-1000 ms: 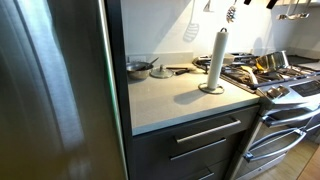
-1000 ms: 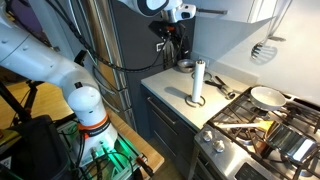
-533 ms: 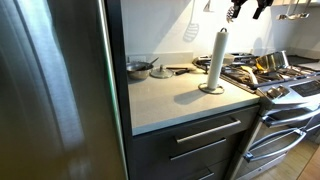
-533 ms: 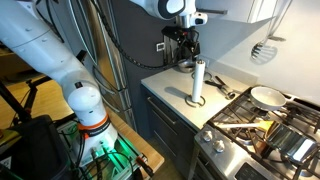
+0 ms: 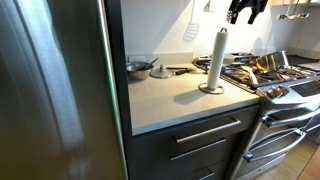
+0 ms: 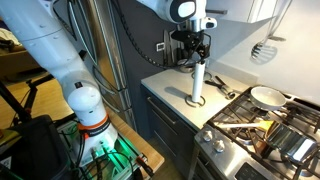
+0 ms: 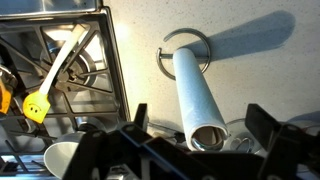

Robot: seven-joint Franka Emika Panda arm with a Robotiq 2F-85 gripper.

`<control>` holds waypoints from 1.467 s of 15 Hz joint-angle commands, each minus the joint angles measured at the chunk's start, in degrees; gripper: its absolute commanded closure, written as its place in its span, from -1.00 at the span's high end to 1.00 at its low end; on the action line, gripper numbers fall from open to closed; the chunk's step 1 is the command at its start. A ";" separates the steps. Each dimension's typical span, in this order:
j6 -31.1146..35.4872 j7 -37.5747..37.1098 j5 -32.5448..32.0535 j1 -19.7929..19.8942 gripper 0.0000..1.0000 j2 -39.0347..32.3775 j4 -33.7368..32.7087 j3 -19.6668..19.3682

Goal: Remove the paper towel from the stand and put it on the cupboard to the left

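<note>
The paper towel's top end (image 7: 208, 137) is open, so when the robot lifts the paper towel, it will slide straight up and the stand's wire loop will stay behind.
The paper towel (image 5: 216, 58) is a tall slim white roll standing upright on the stand (image 5: 211, 89), whose metal base ring rests on the pale top of the cupboard (image 5: 170, 100). It also shows in an exterior view (image 6: 198, 82) and from above in the wrist view (image 7: 195, 95), with the stand's ring (image 7: 168, 50) round its foot. My gripper (image 6: 195, 52) hovers above the roll's top, open and empty. In the wrist view its fingers (image 7: 205, 128) straddle the roll's open end without touching it.
A stainless stove (image 5: 280, 85) with pans and utensils stands right beside the roll. A steel fridge (image 5: 55, 90) borders the cupboard's other side. A small pot and lid (image 5: 160, 73) sit at the back. A metal spatula (image 5: 191, 30) hangs on the wall.
My gripper has moved across toward the back wall and down until it is over the top of the paper towel. The roll and stand have not moved.
</note>
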State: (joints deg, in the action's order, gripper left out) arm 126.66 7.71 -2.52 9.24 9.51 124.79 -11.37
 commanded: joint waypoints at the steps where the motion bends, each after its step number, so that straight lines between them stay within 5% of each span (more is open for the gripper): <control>1: -0.11 4.54 1.89 0.01 1.00 -3.54 -2.58 -0.73; 15: 2.52 12.17 6.89 -0.21 1.00 -12.46 -8.77 1.41; 18: 2.39 12.23 6.52 -0.04 0.32 -13.63 -9.75 2.04; 22: 1.72 11.86 6.20 0.29 -0.29 -14.06 -10.57 2.22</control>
State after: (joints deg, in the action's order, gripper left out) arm 129.32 18.39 2.81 8.88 -3.74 115.39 -9.40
